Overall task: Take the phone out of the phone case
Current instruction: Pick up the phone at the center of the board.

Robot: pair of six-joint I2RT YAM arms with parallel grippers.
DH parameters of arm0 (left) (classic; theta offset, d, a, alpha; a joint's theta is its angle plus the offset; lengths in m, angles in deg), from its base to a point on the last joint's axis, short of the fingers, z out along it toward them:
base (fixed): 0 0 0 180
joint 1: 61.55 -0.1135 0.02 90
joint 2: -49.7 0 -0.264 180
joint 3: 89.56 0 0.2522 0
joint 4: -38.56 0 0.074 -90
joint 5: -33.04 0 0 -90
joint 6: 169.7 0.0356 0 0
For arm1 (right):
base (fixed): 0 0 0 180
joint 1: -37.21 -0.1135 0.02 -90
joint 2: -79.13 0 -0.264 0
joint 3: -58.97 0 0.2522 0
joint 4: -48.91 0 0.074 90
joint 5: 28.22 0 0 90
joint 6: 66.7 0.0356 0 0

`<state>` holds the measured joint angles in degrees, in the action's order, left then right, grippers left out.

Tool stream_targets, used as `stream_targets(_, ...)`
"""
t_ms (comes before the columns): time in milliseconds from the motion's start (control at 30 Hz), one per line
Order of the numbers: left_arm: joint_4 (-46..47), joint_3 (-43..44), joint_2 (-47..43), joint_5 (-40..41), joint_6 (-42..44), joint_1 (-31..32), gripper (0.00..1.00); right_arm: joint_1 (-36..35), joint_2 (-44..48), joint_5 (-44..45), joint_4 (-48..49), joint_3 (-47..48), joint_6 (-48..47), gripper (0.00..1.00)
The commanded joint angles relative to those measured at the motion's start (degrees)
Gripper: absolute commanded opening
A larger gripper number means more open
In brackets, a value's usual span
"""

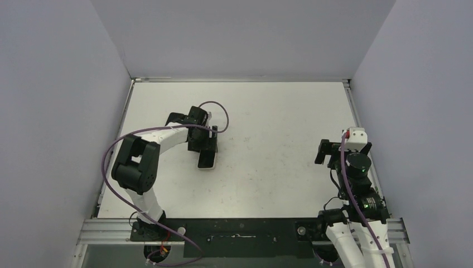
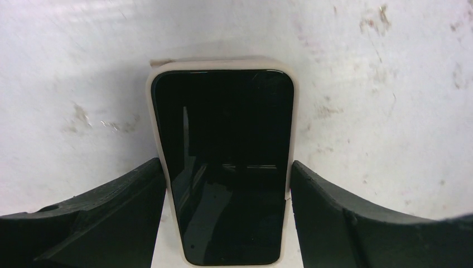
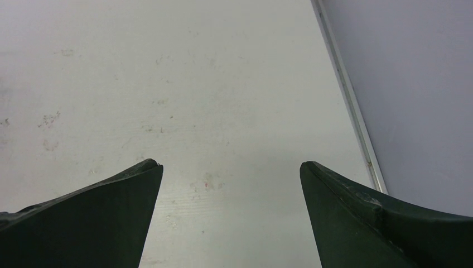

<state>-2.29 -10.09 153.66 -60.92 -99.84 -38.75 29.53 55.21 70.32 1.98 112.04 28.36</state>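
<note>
The robot's left gripper is on the case's long sides point(image 2: 294, 120) and the case's near end point(image 1: 206, 164) is free, so the right gripper keeps moving toward that end and closes there.
A black-screened phone point(image 2: 223, 167) lies face up in a pale cream case point(image 2: 223, 63) on the white table, left of centre in the top view point(image 1: 207, 161). My left gripper point(image 2: 226, 162) straddles the far half of the case. Its two black fingers press against the case's long sides, so it is shut on the cased phone. From above, the left gripper point(image 1: 203, 146) sits over the phone's far end. My right gripper point(image 3: 230, 163) is open and empty above bare table at the right side point(image 1: 341, 148).
The table's right edge rail point(image 3: 348, 95) and the grey side wall run close to the right gripper. A purple cable point(image 1: 220, 109) loops over the left wrist. Grey walls enclose the table on three sides.
</note>
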Motion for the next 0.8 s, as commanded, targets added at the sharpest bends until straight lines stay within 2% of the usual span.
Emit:
stream_targets(0,2.14,-5.05,-5.65,-9.12,-4.46,0.48,0.01,-0.69,-2.95,-3.7,1.02,3.84,-0.71,1.0)
stream_targets(100,5.28,-8.95,-9.77,-11.5,-6.85,0.66,0.0,-0.74,-5.44,-5.49,1.44,5.35,-0.88,1.0)
stream_targets(200,7.75,-12.61,-13.21,-13.36,-8.99,0.81,0.0,-0.84,-7.98,-11.98,2.2,7.6,-0.98,1.0)
stream_targets(333,10.03,-15.7,-17.36,-14.69,-10.68,1.0,0.0,-0.85,-11.19,-15.57,3.44,8.16,5.24,1.0)
stream_targets(500,13.19,-20.6,-23.05,-15.83,-13.19,1.19,0.0,-0.84,-15.82,-25.88,6.73,4.52,11.05,1.0)
stream_targets(767,20.62,-28.15,-29.53,-20.4,-21.46,1.41,0.0,-2.12,-15.44,-33.43,15.32,-3.42,19.36,1.0)
